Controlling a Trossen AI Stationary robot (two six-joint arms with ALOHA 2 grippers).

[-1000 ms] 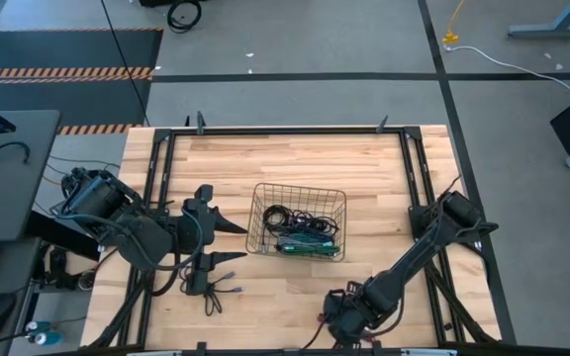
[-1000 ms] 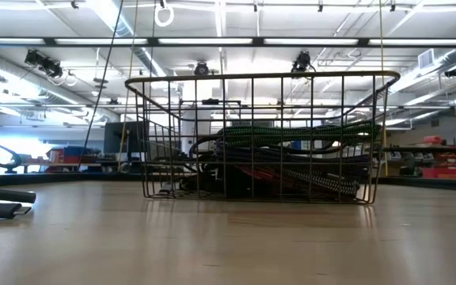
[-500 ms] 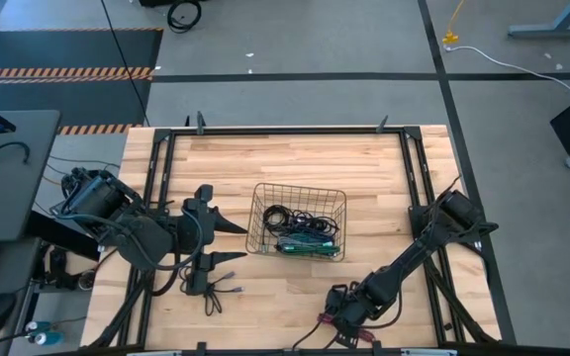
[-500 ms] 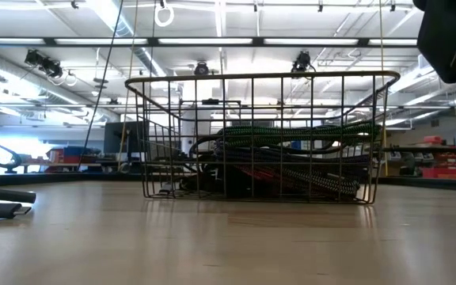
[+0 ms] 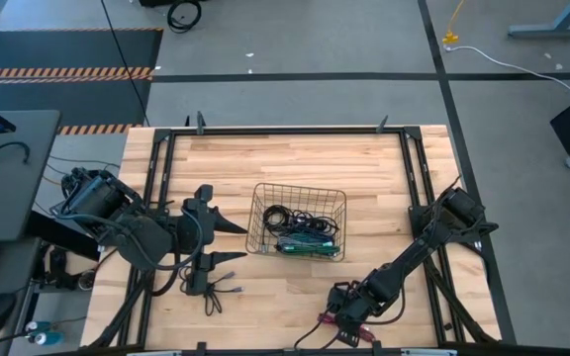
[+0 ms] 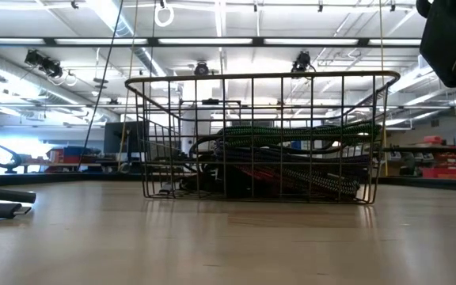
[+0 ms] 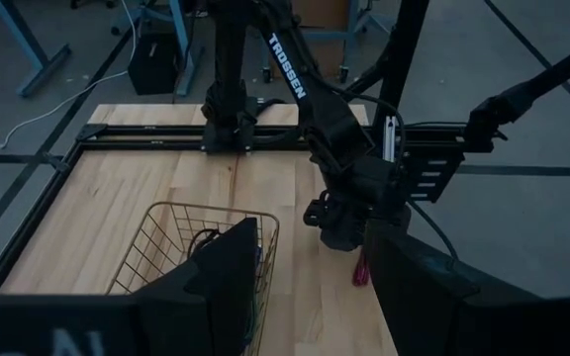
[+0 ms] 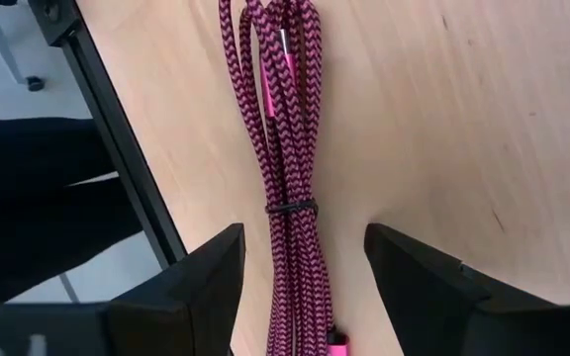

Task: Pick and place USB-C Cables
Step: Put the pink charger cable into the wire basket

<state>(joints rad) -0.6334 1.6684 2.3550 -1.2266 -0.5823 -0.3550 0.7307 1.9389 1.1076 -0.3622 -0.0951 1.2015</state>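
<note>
The magenta braided cable point(image 8: 287, 148) will stay in a long, gathered bundle when I carry it to the basket, because a black tie point(image 8: 292, 208) holds the cable's folded parts tightly together.
A wire basket point(image 5: 257, 220) stands mid-table and holds several coiled USB-C cables point(image 5: 300, 232), black and green on top; they also show through its wires in the low view point(image 6: 291, 158). A magenta braided cable point(image 8: 287, 148), folded into a long tied bundle, lies flat on the wood near the table's near edge point(image 5: 329, 321). My right gripper point(image 8: 300, 287) hangs over it, pointing down, open, with a finger on each side of the bundle's middle, apart from it. A black cable point(image 5: 216, 289) lies on the table by my left gripper point(image 5: 231, 241), which is open and waits left of the basket.
The dark metal frame rail point(image 8: 117, 129) runs along the table's near edge, close beside the magenta cable. Bare wood lies between the basket and the right arm point(image 5: 414, 252). In the low view the right arm point(image 6: 450, 39) fills the upper right corner.
My right gripper has come down toward the table, and its arm has come into the low view's upper right corner. The magenta cable now shows beside it in the high view. My left arm has kept still.
</note>
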